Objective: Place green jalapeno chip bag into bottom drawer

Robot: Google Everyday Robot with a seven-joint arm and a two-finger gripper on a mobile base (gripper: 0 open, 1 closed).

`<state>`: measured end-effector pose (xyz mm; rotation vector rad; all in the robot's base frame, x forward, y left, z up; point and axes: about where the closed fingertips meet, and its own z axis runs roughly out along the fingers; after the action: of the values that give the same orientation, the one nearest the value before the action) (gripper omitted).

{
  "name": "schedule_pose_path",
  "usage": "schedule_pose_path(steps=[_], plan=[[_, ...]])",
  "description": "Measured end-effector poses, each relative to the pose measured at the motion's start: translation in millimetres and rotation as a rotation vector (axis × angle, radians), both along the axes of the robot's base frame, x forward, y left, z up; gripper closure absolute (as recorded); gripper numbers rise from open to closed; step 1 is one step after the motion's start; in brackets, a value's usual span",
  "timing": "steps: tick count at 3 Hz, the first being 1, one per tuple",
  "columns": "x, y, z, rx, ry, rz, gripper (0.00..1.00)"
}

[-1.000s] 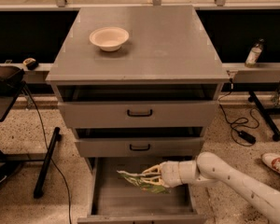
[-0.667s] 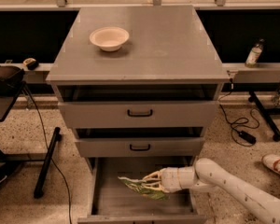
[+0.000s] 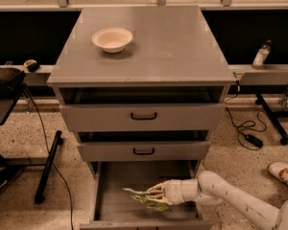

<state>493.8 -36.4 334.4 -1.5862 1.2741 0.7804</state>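
The green jalapeno chip bag (image 3: 151, 204) is hanging low inside the open bottom drawer, so the robot's gripper should next move it down toward the drawer's bottom (image 3: 125, 211) and let go there.
The bottom drawer (image 3: 113, 195) is pulled out at the foot of the grey cabinet, a wide plain grey tray. My gripper (image 3: 151, 194) reaches into it from the right on a white arm. It is shut on the green jalapeno chip bag (image 3: 145, 200), a crinkled light-green foil bag. The bag hangs low inside the drawer, near its middle, close to the floor of the tray. I cannot tell whether the bag touches the drawer floor.
A white bowl (image 3: 112, 39) stands on the cabinet top (image 3: 173, 42). Two shallower drawers with black handles (image 3: 143, 116) are shut above. A bottle (image 3: 261, 54) stands on the right ledge. Cables (image 3: 245, 128) and a shoe (image 3: 284, 172) lie on the floor at the right.
My gripper has moved lower and a little to the left inside the bottom drawer, with the bag still in it.
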Motion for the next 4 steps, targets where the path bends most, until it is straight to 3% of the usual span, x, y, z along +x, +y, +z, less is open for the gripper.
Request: schedule_pose_path(steps=[2,3,4], plan=[[-9.2,-4.8,-37.6,-0.011,0.113,-0.067,0.97],[-10.3,-6.4,-45.3,-0.01,0.161,-0.101,0.75],[-10.4,-6.4,-45.5,-0.01,0.163,-0.102,0.52]])
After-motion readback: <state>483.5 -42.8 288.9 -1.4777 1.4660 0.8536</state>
